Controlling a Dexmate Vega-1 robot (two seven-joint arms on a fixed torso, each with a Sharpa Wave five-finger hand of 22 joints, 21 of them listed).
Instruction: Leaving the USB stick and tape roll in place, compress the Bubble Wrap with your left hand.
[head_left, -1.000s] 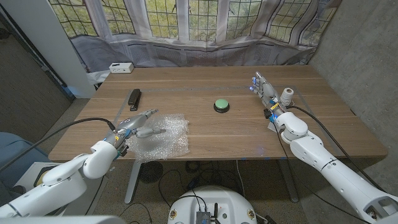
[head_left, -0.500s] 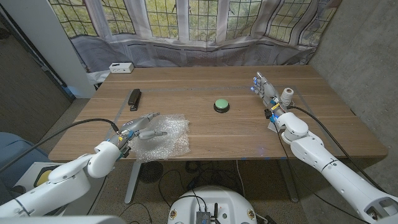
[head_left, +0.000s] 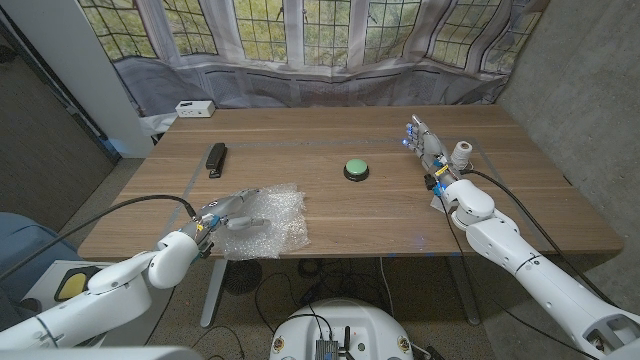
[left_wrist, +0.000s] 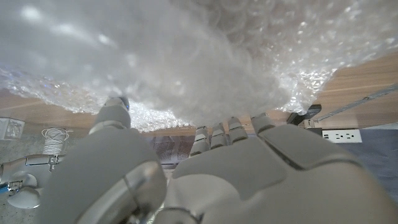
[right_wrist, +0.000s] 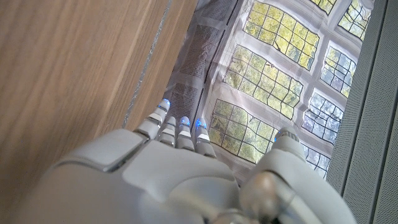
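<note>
The bubble wrap (head_left: 262, 228) is crumpled and loose (head_left: 290, 212) and spreads well past my fingers, so its loose end should flare out and sag when I squeeze and lift it.
The bubble wrap (head_left: 268, 220) lies crumpled near the table's front edge, left of centre. My left hand (head_left: 230, 209) has come in at its left side, with fingers and thumb spread and touching it. In the left wrist view the fingers (left_wrist: 239, 127) push into the bulging wrap (left_wrist: 186, 62); I see no closed grip. A black stapler (head_left: 216, 158) lies behind the wrap at the left. The white spool of string (head_left: 461, 152) stands at the far right. Beside it my right hand (head_left: 424, 141) stands on its edge, fingers straight, holding nothing.
A green button (head_left: 356, 169) sits at the middle of the wooden table (head_left: 380, 215). A white power strip (head_left: 194, 108) lies at the back left corner. Curtained windows rise behind the table.
My left hand has moved down onto the wrap. The wrap has bunched up and shifted slightly right. The right hand has not moved.
</note>
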